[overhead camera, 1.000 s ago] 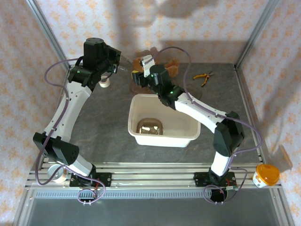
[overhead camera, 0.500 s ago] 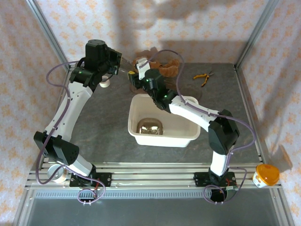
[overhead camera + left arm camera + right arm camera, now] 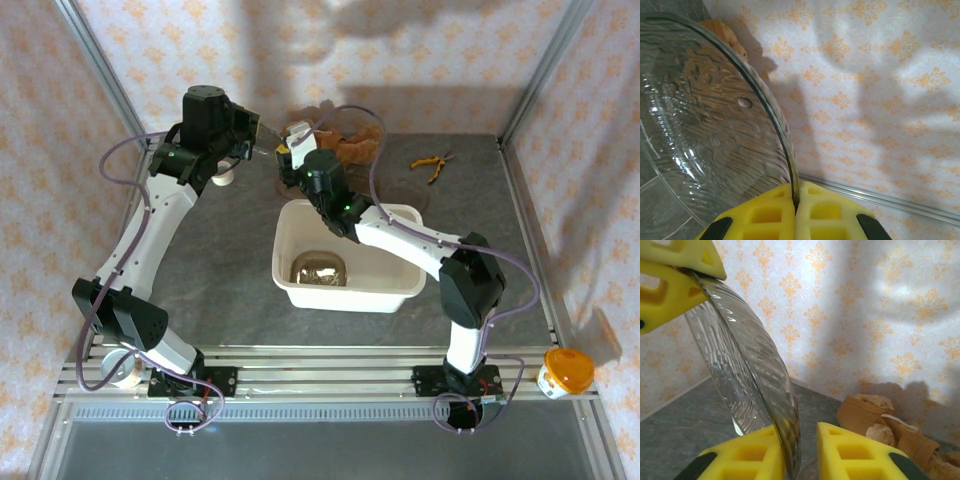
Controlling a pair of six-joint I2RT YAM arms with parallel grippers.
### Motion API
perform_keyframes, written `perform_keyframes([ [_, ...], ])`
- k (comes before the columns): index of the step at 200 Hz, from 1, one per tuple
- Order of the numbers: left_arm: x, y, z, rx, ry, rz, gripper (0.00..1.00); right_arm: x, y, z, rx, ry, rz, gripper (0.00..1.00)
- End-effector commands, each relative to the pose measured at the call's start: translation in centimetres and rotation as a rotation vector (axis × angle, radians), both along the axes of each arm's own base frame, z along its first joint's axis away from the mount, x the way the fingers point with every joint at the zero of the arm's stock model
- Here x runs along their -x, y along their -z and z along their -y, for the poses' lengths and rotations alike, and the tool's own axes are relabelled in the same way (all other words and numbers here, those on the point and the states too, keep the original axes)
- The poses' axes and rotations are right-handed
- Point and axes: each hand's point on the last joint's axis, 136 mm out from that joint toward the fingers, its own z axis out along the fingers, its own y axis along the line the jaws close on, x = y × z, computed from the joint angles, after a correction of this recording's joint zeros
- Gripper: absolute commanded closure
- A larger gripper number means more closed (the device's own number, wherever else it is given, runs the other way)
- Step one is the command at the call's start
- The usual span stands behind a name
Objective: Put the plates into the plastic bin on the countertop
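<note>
My right gripper should close on the glass plate [image 3: 788,155] that my left gripper holds, by its free edge [image 3: 785,415], before my left gripper opens. My right gripper's fingers are open around the plate.
A clear ribbed glass plate [image 3: 705,115] hangs on edge above the back of the countertop [image 3: 230,270]. My left gripper [image 3: 796,200] is shut on its rim. In the right wrist view the same plate [image 3: 750,365] runs between my right gripper's [image 3: 805,450] yellow fingers. It lies against the left finger, and a gap shows to the right finger, so the jaws are open. The left gripper's fingers [image 3: 665,290] pinch the plate's far rim there. From above, both grippers [image 3: 262,140] [image 3: 290,150] meet behind the plastic bin [image 3: 400,290]. Another plate [image 3: 319,268] lies in the bin.
A brown plush toy [image 3: 350,145] sits at the back wall just behind the right gripper. Yellow-handled pliers [image 3: 432,163] lie at the back right. A white tape roll [image 3: 224,177] stands under the left arm. An orange-lidded cup [image 3: 565,372] is off the front right corner.
My right gripper's jaws have narrowed around the rim of the plate held by the left gripper. The left arm has barely moved.
</note>
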Motion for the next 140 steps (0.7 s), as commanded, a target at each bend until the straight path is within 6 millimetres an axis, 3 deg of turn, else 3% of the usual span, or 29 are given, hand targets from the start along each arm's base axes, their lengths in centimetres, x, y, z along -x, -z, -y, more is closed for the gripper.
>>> perform_keyframes([
  [1,0.9,-2.3,0.0,0.029,-0.007,0.065,1.00,-0.4,-0.5,-0.1,-0.019,0.042,0.035,0.85],
  [37,0.7,-2.0,0.1,0.037,-0.007,0.063,1.00,-0.3,-0.4,-0.2,-0.006,0.057,0.051,0.90],
  [62,0.6,-2.4,0.2,0.029,0.000,0.084,0.91,-0.4,-0.6,0.1,-0.010,0.083,0.055,0.92],
  [84,0.9,-2.8,-0.2,-0.016,-0.003,0.099,0.74,-0.5,-0.9,0.7,-0.031,0.116,0.050,0.94],
  [107,1.0,-3.1,-0.6,-0.059,-0.005,0.116,0.71,-0.8,-0.9,1.0,-0.034,0.143,0.028,0.95],
  [140,0.5,-3.6,0.3,-0.087,0.050,0.135,0.58,-1.8,0.0,2.3,-0.080,0.180,-0.056,0.96],
])
